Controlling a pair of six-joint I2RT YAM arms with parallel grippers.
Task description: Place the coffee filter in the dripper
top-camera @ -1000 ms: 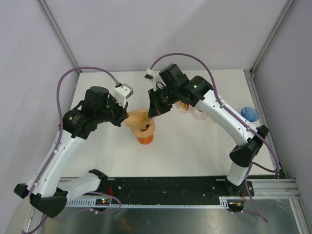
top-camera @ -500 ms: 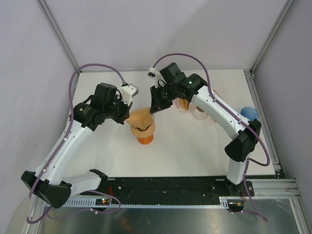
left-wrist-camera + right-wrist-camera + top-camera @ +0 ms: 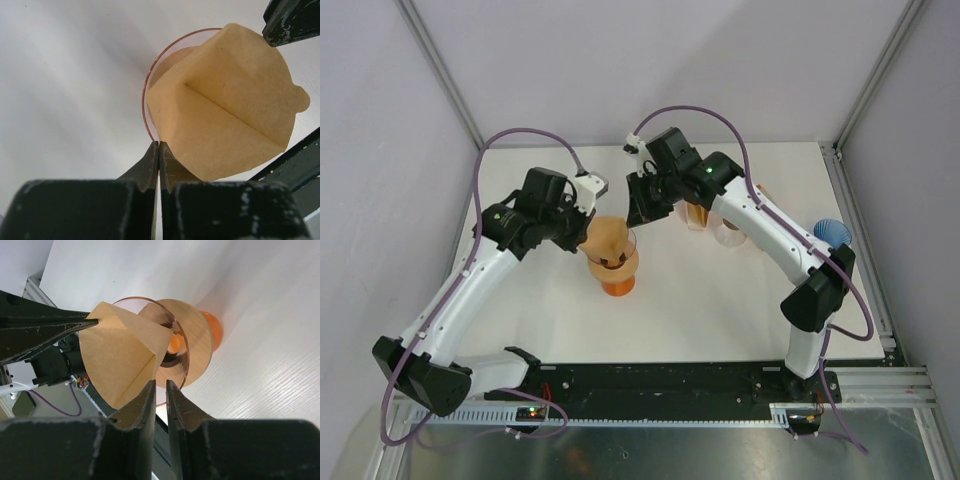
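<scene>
The coffee filter sits tilted (image 3: 608,233) and sticks up high above the dripper's rim, so my right gripper should reach inside it and push it down into the dripper (image 3: 612,258).
The tan paper coffee filter (image 3: 609,240) is spread into a cone and sits tilted over the mouth of the orange dripper (image 3: 616,277). My left gripper (image 3: 586,236) is shut on the filter's left edge. In the left wrist view the shut left gripper (image 3: 159,145) meets the filter (image 3: 220,100) at the dripper's glass rim (image 3: 148,80). My right gripper (image 3: 636,214) is just behind the filter. In the right wrist view the right gripper (image 3: 161,383) shows a narrow empty gap, beside the filter (image 3: 117,352) and the dripper (image 3: 192,340).
A clear vessel and a tan paper filter (image 3: 705,216) (image 3: 730,236) stand under the right arm. A blue ribbed object (image 3: 832,233) sits at the table's right edge. Grey walls close the back and sides.
My left arm has swung up and right, carrying the filter over the dripper. My right gripper has drawn back a little from the filter.
</scene>
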